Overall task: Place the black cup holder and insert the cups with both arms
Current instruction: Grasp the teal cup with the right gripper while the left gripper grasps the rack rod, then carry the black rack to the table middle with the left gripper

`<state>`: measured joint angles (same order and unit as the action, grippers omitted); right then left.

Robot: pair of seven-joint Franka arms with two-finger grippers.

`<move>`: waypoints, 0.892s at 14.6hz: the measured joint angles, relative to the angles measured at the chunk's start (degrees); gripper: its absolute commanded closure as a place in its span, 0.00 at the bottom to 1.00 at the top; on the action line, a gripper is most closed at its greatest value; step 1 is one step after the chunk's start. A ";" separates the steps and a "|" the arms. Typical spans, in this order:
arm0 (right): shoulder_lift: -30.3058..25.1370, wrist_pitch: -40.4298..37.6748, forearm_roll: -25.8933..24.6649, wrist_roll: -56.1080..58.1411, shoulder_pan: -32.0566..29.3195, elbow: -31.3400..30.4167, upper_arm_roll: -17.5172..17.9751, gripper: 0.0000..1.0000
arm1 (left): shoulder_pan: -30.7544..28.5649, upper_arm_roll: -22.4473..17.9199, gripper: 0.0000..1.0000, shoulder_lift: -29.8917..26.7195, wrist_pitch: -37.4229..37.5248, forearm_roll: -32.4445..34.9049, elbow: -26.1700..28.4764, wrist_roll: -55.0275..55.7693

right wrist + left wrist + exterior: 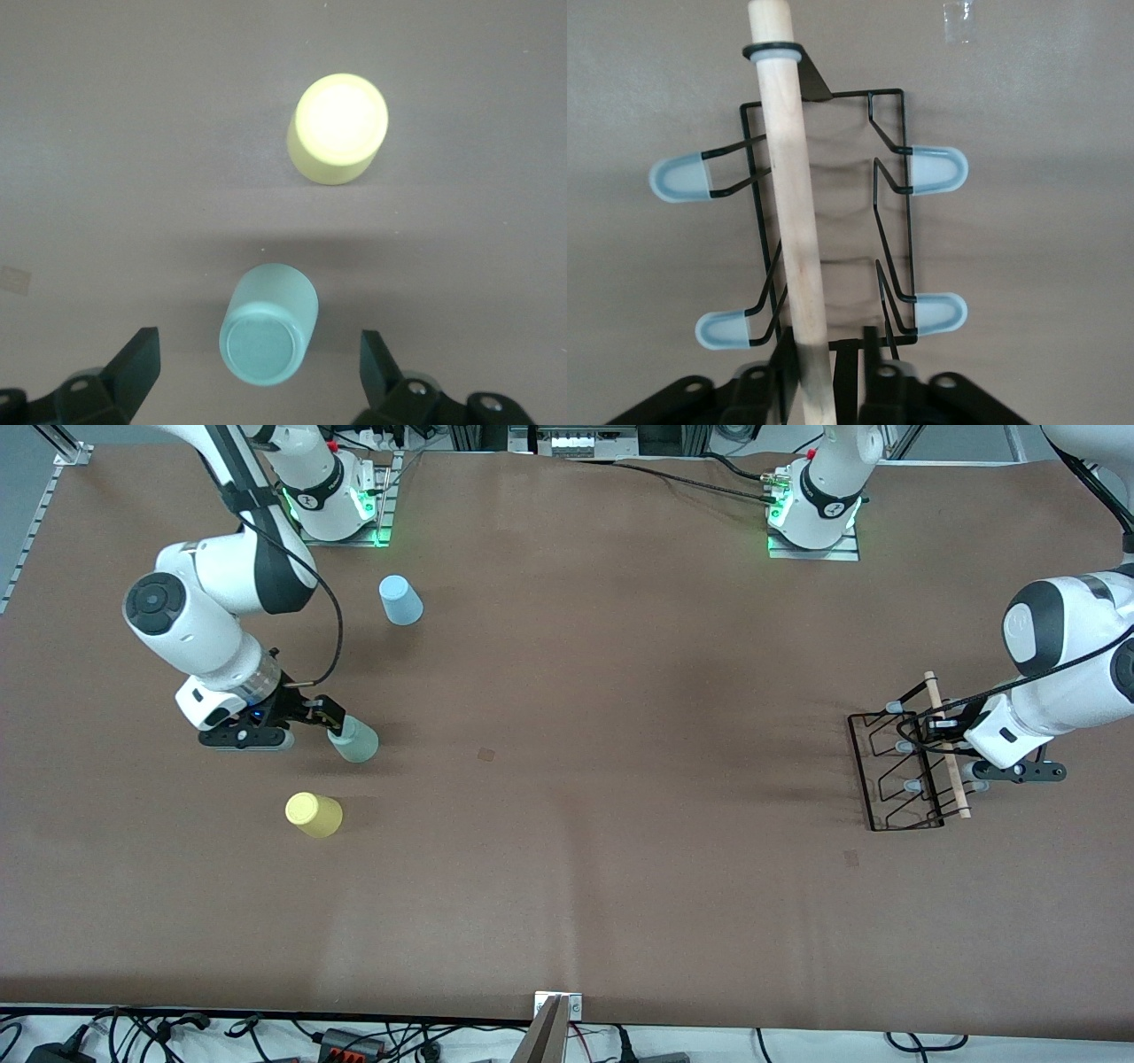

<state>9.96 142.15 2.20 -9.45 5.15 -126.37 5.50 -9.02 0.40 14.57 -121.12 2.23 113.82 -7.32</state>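
The upside-down mint green cup (355, 740) should slide over one of the black cup holder's capped pegs (912, 786) and stay there when the robot lowers it, because the pegs have free ends.
The black cup holder (897, 772) stands near the left arm's end of the table, its wooden rod handle (948, 751) on top. My left gripper (937, 731) is shut on that handle (793, 221), with capped pegs (680, 177) spread to either side. The mint green cup (356, 741) stands upside down near the right arm's end. My right gripper (339, 724) is open, its fingers (133, 359) wide on either side of this cup (270, 323) and not touching it. The yellow cup (314, 815) (339, 126) stands nearer the front camera, the light blue cup (400, 600) farther.
The brown table cover (567, 779) is bare between the cups and the holder. The arm bases (341, 500) stand along the edge farthest from the front camera. Cables lie along the nearest edge.
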 measured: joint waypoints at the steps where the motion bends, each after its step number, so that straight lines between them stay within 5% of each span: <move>1: 0.73 1.10 0.00 0.00 0.06 -0.14 0.00 0.00 | -0.15 -0.04 0.99 0.00 0.00 0.02 0.00 0.02; 9: 3.67 4.33 0.00 -0.04 0.12 -2.71 -0.02 0.00 | -0.04 1.04 0.99 -1.05 3.84 0.02 -2.23 -0.09; 13: 5.96 7.02 0.00 -0.08 1.40 -2.96 0.02 0.00 | 0.41 10.73 0.99 -5.04 12.43 0.01 -6.56 1.56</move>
<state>15.91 149.18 2.21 -9.53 6.55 -129.33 5.52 -8.61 11.14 9.53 -108.69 2.24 107.26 -5.76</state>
